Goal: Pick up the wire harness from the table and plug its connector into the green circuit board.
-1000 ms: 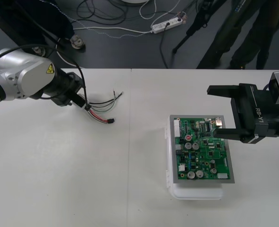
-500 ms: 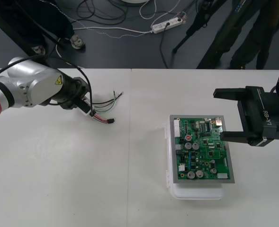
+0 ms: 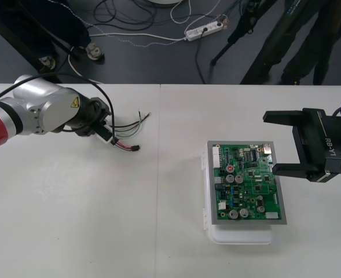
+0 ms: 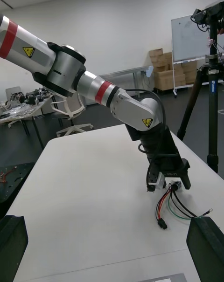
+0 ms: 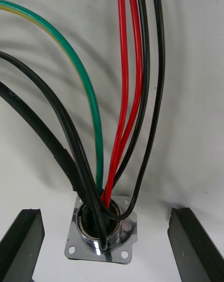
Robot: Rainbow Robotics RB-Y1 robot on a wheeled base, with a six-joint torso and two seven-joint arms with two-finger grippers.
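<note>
I expect the green wire (image 5: 98,133) to follow in the same curve when I lift the round metal socket, because the wire arcs smoothly (image 5: 80,63) out of the socket.
The wire harness (image 3: 125,132) lies on the table left of centre, its red, black and green wires fanned out and its small black plug (image 3: 135,148) loose on the table. My left gripper (image 3: 105,132) is down at its round metal socket (image 5: 102,230). Its fingers (image 5: 21,244) stand wide open on either side of the flange without touching it. The green circuit board (image 3: 248,185) rests on its white base (image 3: 239,235) at the right. My right gripper (image 3: 281,143) hovers open just beyond the board's far right corner. The right wrist view looks across at the left gripper (image 4: 169,183) and the plug (image 4: 162,224).
A seam runs down the table's middle between harness and board. Cables and a power strip (image 3: 204,29) lie on the dark floor beyond the far edge, with a tripod's legs (image 3: 239,32) beside them.
My left arm has shifted right and settled closer over the socket end of the harness. My right gripper has drawn back to the right, off the board's corner.
</note>
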